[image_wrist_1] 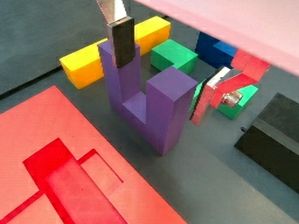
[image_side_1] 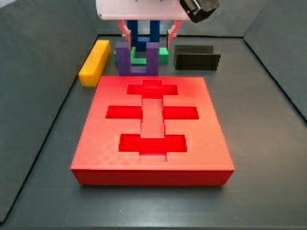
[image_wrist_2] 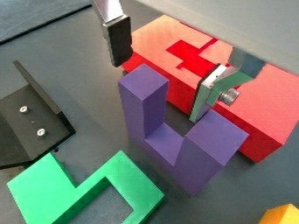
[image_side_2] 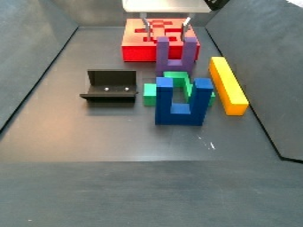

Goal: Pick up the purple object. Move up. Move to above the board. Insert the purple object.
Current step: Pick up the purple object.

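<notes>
My gripper will lift the purple object (image_side_1: 122, 59) by one arm, and the object will come up in one piece and stay level, because a thick base (image_side_1: 138, 72) joins both upright arms.
The purple object (image_wrist_1: 158, 105) is a U-shaped block that stands on the grey floor with its arms up, close to the edge of the red board (image_wrist_1: 59, 175). It also shows in a wrist view (image_wrist_2: 170, 131) and in both side views (image_side_1: 124, 59) (image_side_2: 174, 60). My gripper (image_wrist_1: 170, 77) is open and straddles it. One dark-padded finger (image_wrist_1: 122, 44) is by one arm, and the other finger (image_wrist_1: 218, 94) stands clear of the second arm. The gripper also shows in the remaining views (image_wrist_2: 163, 74) (image_side_1: 147, 36) (image_side_2: 174, 37). The board's cross-shaped recesses (image_side_1: 153, 112) face up.
A yellow bar (image_wrist_1: 100, 57), a green block (image_wrist_1: 173, 57) and a dark blue U-shaped block (image_side_2: 183, 99) lie just beyond the purple object. The dark fixture (image_wrist_2: 30, 122) stands beside them, and it also shows in a side view (image_side_2: 109, 86). Dark walls ring the floor.
</notes>
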Robot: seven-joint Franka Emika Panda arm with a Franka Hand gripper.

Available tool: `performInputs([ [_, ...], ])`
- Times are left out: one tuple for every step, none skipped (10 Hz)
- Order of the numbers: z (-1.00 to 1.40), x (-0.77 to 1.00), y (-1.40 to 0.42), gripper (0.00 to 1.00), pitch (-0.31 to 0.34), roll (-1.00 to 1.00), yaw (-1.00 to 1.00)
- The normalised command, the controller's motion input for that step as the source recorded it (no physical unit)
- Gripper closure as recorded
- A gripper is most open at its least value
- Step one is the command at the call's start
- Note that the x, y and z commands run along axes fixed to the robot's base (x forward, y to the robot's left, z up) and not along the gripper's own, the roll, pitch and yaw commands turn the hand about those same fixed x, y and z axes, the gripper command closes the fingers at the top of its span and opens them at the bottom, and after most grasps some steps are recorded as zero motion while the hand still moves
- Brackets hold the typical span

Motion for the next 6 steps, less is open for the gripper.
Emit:
performInputs([
  [-0.04, 0.0, 0.09, 0.0, -0.03, 0.19, 0.04],
  [0.0, 0.16, 0.2, 0.0, -0.011, 0.1, 0.03],
  [-0.01, 0.36, 0.19, 0.0, 0.0, 0.03, 0.06],
  [-0.13, 0.25, 0.04, 0.0, 0.0, 0.03, 0.06],
  [-0.13, 0.13, 0.0, 0.0, 0.0, 0.06, 0.0],
  [-0.19, 0.0, -0.05, 0.0, -0.007, 0.06, 0.0],
])
